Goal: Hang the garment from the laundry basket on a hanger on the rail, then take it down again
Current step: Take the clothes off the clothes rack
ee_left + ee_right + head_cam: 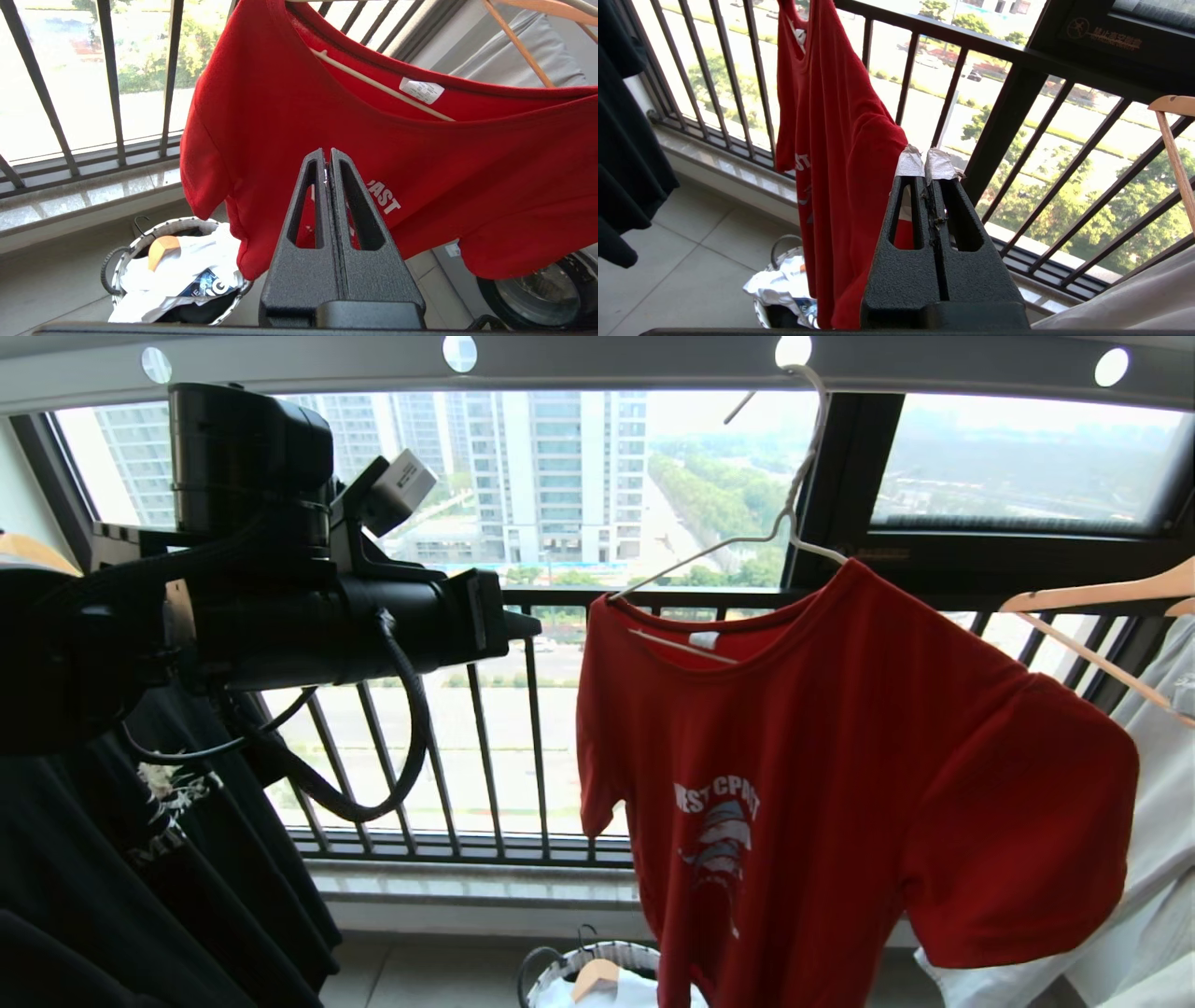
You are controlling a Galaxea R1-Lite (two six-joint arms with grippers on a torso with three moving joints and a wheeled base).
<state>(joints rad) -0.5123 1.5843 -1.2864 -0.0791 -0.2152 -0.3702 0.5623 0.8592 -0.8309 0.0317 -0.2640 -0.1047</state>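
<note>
My right gripper should steady the hanger's neck (789, 513) before my left gripper takes the red garment's collar, because the white hanger hangs free by its hook in the rail (808, 376).
The red garment (840, 756) hangs on the thin white hanger (794, 504), whose hook sits in a hole of the grey rail (607, 364) overhead. My left gripper (527, 625) is shut and empty, raised just left of the shirt's shoulder and apart from it. In the left wrist view the gripper (326, 151) points at the garment's (467, 163) chest, and the hanger's wire (383, 84) shows inside the neck. My right gripper (924, 156), with taped tips, is shut and empty beside the garment (840, 140), out of the head view. The laundry basket (597, 957) stands on the floor below.
A black T-shirt (140, 859) hangs at the left. A wooden hanger (1102, 597) with a pale grey garment (1158, 803) hangs at the right. The dark barred window railing (485, 756) runs behind. The basket (140, 238) holds white clothes.
</note>
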